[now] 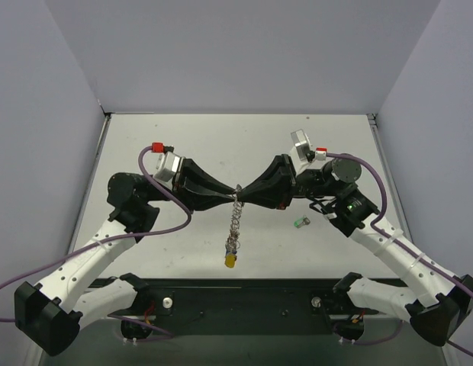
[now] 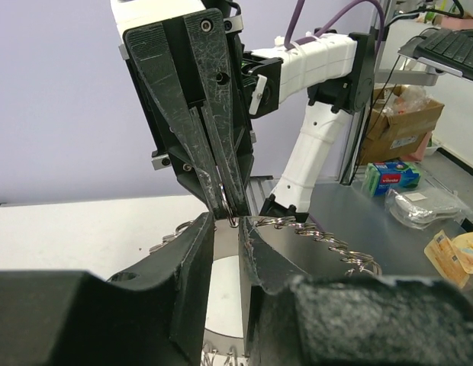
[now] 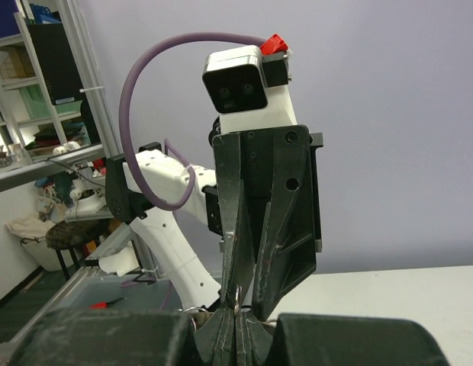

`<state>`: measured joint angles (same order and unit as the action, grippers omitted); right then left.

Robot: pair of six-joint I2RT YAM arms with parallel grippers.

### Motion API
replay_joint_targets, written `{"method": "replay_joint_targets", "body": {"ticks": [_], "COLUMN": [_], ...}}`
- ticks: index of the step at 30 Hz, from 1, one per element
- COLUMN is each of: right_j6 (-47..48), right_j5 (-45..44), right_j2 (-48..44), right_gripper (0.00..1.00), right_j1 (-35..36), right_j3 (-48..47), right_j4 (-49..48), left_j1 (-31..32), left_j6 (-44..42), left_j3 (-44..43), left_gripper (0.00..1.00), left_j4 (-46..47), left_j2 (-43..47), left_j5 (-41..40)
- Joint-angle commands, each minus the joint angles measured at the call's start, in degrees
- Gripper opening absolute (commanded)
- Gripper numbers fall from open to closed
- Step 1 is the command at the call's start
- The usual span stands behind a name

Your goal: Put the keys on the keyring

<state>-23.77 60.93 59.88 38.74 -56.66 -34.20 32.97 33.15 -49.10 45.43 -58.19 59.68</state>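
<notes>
My left gripper should take over the keyring, because the key (image 1: 301, 222) with the green tag is nearer my right gripper, which is holding the keyring's small loop. My left gripper should close on that loop (image 2: 233, 222) to take the keyring.
The keyring (image 1: 235, 221) hangs above the table from the point where both grippers meet, fringed with wire loops. A yellow-headed key (image 1: 230, 261) dangles at its lower end. My right gripper (image 1: 245, 191) is shut on one small wire loop (image 3: 238, 298) at the ring's top; the right wrist view shows its jaws pressed together (image 3: 238, 324). My left gripper (image 1: 230, 194) faces it tip to tip, jaws apart either side of that loop (image 2: 225, 232). The ring's loops (image 2: 328, 240) trail off to the right there. A green-headed key (image 1: 300, 222) lies on the table under the right arm.
The white table (image 1: 221, 145) has raised grey walls on the left, right and back. The arms' black base rail (image 1: 236, 301) runs along the near edge. Purple cables (image 1: 374, 191) loop from both wrists.
</notes>
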Motion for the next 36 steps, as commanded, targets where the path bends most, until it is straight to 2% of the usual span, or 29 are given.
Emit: {"method": "replay_joint_targets", "body": {"ticks": [1,19,22,25,33,35,36], "right_j6": [0.0,-1.6,-2.3,-3.4,-3.7,-3.7,-3.7], "right_j5": [2.2,3.8,4.5,4.9,5.9,5.9,5.9], "right_j2": [-0.1,1.8,2.5,3.0,3.3,3.3,3.3], "right_gripper": [0.00,0.00,0.00,0.00,0.00,0.00,0.00], "right_j1": [-0.2,-0.1,-0.1,-0.1,-0.1,-0.1,-0.1], "right_j3": [-1.0,-0.9,-0.9,-0.9,-1.2,-1.0,-1.1], "right_j4": [-8.9,-10.4,-11.1,-12.3,-12.4,-12.4,-12.4], "left_j1": [0.4,1.1,1.3,1.3,1.3,1.3,1.4], "left_j6": [-3.7,-7.9,-8.5,-8.4,-11.0,-11.2,-11.3], "left_j3": [-3.2,-5.8,-6.2,-6.4,-6.3,-6.4,-6.4], "left_gripper": [0.30,0.27,0.21,0.00,0.00,0.09,0.20], "left_j4": [-3.4,-11.1,-12.3,-12.6,-15.6,-16.4,-16.8], "left_j2": [0.1,-0.7,-0.9,-1.1,-0.1,0.0,0.0], "left_j5": [-2.4,-4.7,-5.0,-5.4,-10.8,-11.9,-12.3]}}
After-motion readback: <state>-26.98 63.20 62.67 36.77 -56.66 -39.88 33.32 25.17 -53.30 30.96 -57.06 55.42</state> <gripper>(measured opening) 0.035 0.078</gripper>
